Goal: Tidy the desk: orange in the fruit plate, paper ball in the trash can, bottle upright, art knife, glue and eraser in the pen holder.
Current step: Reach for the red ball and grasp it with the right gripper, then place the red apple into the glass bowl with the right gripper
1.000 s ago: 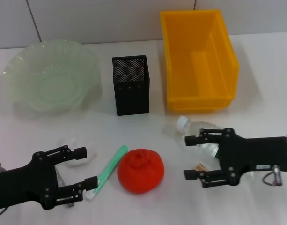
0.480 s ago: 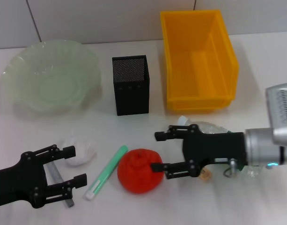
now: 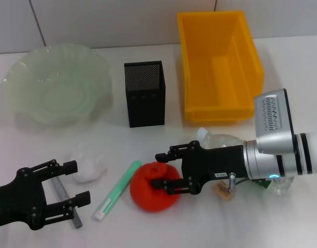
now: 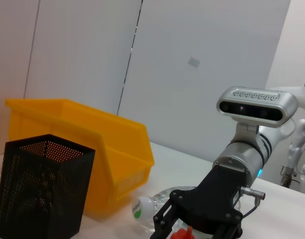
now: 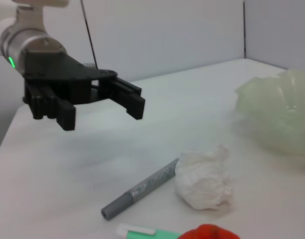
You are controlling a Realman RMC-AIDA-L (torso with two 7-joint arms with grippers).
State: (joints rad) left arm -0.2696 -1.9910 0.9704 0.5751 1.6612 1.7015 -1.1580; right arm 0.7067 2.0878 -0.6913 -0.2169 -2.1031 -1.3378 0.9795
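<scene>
I expect the red fruit to come to rest tipped over when I lower it in, because it is round and the fruit plate has curved sides.
The red-orange orange lies on the white desk at front centre. My right gripper is open, one finger at the fruit's far edge and the other over its top; whether they touch it I cannot tell. My left gripper hangs open at the front left, holding nothing. Beside it lie the paper ball, the grey art knife and the mint-green glue. The bottle lies on its side behind my right arm. The tan eraser sits under that arm.
At the back stand the pale green fruit plate, the black mesh pen holder and the yellow trash can. The right wrist view shows the paper ball, the art knife and my left gripper.
My right gripper has travelled left from beside the bottle to the orange. My left arm has drawn back toward the front left, uncovering the paper ball and the art knife.
</scene>
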